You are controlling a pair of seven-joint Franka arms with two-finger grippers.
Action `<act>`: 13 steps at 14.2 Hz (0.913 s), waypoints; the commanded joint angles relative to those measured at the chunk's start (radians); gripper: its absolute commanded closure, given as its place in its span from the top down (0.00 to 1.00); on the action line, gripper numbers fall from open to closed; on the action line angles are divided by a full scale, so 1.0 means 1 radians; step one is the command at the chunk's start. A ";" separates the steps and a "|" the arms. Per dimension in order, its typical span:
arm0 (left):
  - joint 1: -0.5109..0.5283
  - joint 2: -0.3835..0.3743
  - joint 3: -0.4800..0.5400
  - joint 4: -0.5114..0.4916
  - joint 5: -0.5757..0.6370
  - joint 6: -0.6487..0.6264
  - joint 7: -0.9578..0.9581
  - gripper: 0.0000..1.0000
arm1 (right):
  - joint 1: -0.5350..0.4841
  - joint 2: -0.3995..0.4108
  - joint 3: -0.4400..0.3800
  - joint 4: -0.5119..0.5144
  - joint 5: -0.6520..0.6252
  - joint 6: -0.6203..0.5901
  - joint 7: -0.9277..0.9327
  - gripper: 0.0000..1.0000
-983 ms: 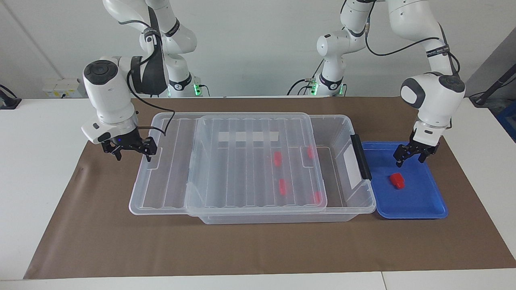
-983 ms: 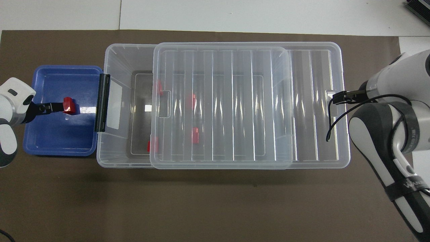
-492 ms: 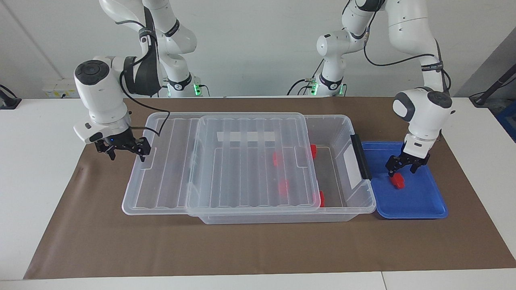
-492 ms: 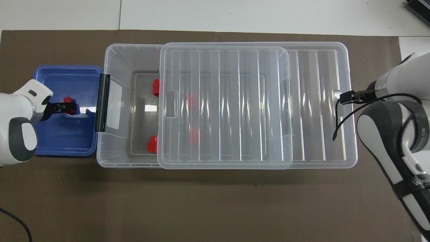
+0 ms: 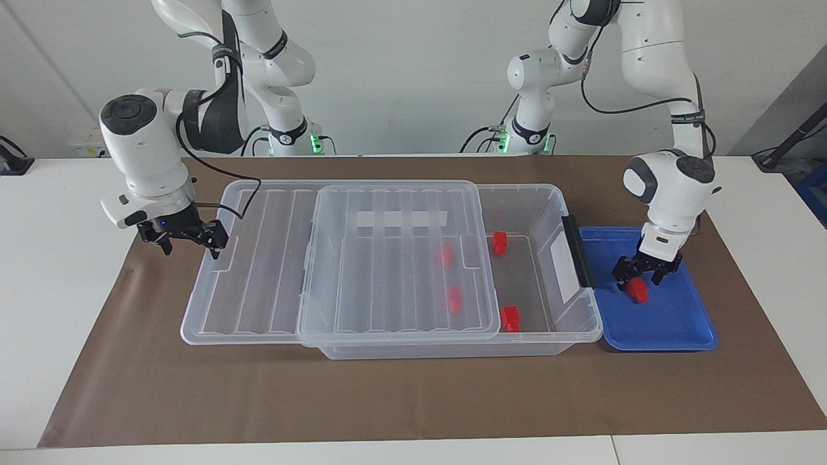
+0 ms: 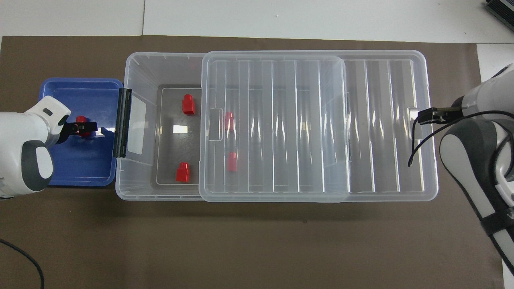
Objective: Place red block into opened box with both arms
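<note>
I expect the lid to stay level when I pull it a little further, because most of the ribbed lid still rests over the clear box.
A red block lies in the blue tray. My left gripper is down in the tray, open, with a finger on each side of the block's top. The clear box stands beside the tray. Its ribbed lid is slid toward the right arm's end, so the end by the black handle is uncovered. My right gripper is open at the lid's end notch, with one finger in it.
Several red blocks lie in the box: two in the uncovered part, two under the lid. The brown mat runs under everything, with white table around it.
The right gripper has drawn the lid farther toward the right arm's end, baring two blocks in the box. The left gripper has come down over the tray onto the red block.
</note>
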 commanded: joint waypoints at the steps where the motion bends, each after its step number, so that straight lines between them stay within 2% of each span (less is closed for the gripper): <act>1: -0.011 0.010 0.010 -0.008 0.011 0.029 -0.017 0.85 | -0.019 -0.011 0.000 0.002 -0.027 -0.016 -0.019 1.00; 2: -0.011 0.010 0.010 -0.008 0.011 0.029 -0.019 0.75 | -0.022 -0.011 0.000 0.002 -0.027 -0.016 -0.019 1.00; 4: -0.011 0.011 0.009 -0.008 0.011 0.029 -0.020 0.69 | -0.025 -0.011 -0.001 0.002 -0.027 -0.021 -0.018 1.00; 5: -0.011 0.011 0.010 -0.008 0.011 0.029 -0.022 0.58 | -0.032 -0.011 -0.001 0.002 -0.027 -0.024 -0.018 1.00; 8: -0.011 0.011 0.009 -0.007 0.011 0.026 -0.024 0.14 | -0.035 -0.016 -0.003 0.002 -0.027 -0.030 -0.018 1.00; 9: -0.011 0.011 0.009 -0.002 0.011 0.017 -0.034 0.03 | -0.036 -0.016 -0.003 0.002 -0.027 -0.031 -0.018 1.00; 11: -0.011 0.011 0.009 0.007 0.011 0.003 -0.050 0.00 | -0.036 -0.016 -0.003 0.005 -0.027 -0.034 -0.018 1.00; 13: -0.011 0.002 0.009 0.059 0.009 -0.086 -0.062 0.00 | -0.038 -0.017 -0.003 0.006 -0.027 -0.036 -0.018 1.00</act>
